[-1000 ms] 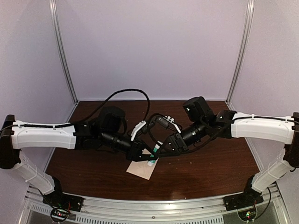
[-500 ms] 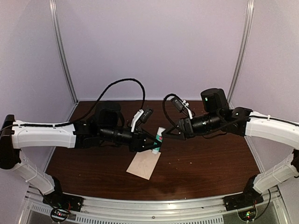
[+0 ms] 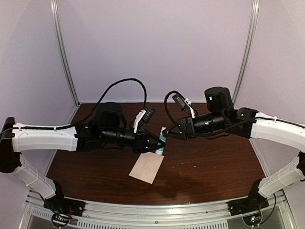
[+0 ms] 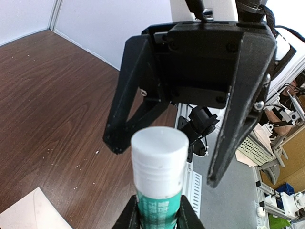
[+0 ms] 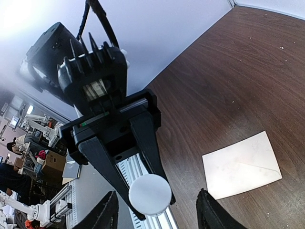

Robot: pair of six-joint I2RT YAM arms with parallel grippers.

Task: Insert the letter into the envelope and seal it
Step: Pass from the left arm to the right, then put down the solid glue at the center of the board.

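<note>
I should take the glue stick by its cap (image 4: 159, 150) with my right gripper and put it out of the way, because the envelope's flap (image 3: 147, 167) is folded down and the stick is in my left gripper.
A green glue stick (image 4: 158, 167) with a white cap is held above the table, my left gripper (image 4: 158, 217) shut on its body. The stick's cap (image 5: 150, 194) points at my right gripper (image 5: 157, 214), which stands open just in front of it, one finger on each side, touching nothing. In the top view the two grippers meet end to end over the table's middle, left gripper (image 3: 153, 144) and right gripper (image 3: 168, 135). The pale envelope (image 3: 147, 167) lies flat on the table below them, with its flap folded down. The letter is not in view.
The dark wooden table (image 3: 214, 162) is walled by pale panels at the back and sides. A metal rail (image 3: 152, 210) runs along the near edge. The cables of both arms loop above the wrists.
My right gripper rose from low over the envelope, swung away to the right, then came back towards the glue stick's cap. My left gripper lifted the stick a little.
</note>
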